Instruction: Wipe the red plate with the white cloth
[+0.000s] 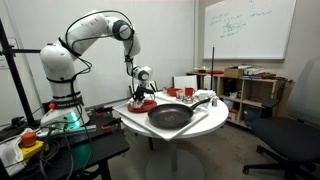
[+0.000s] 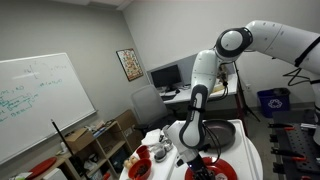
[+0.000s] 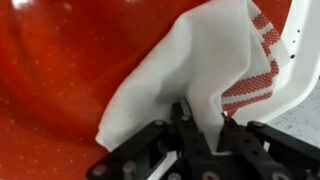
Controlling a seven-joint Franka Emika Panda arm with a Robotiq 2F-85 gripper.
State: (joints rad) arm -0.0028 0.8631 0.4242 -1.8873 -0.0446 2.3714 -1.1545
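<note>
My gripper should wipe the cloth back across the plate's uncovered part (image 3: 62, 72), because the white cloth's patterned band (image 3: 260, 72) is at the red plate's rim.
In the wrist view my gripper (image 3: 200, 125) is shut on the white cloth (image 3: 185, 70), which has a red patterned band at one edge. The cloth hangs from the jaws and lies against the red plate (image 3: 60, 70), which fills most of that view. In an exterior view my gripper (image 1: 141, 90) is low over the red plate (image 1: 146, 104) at the near side of the round white table (image 1: 200, 127). In an exterior view the arm's wrist (image 2: 190, 135) hides the jaws, and a part of the red plate (image 2: 228, 172) shows below it.
A big dark round pan (image 1: 172, 115) sits on the table beside the plate; it also shows in an exterior view (image 2: 224, 134). Small red cup-like items (image 1: 182, 92) stand at the table's far side. A shelf (image 1: 250, 90) and a whiteboard (image 1: 248, 25) are behind.
</note>
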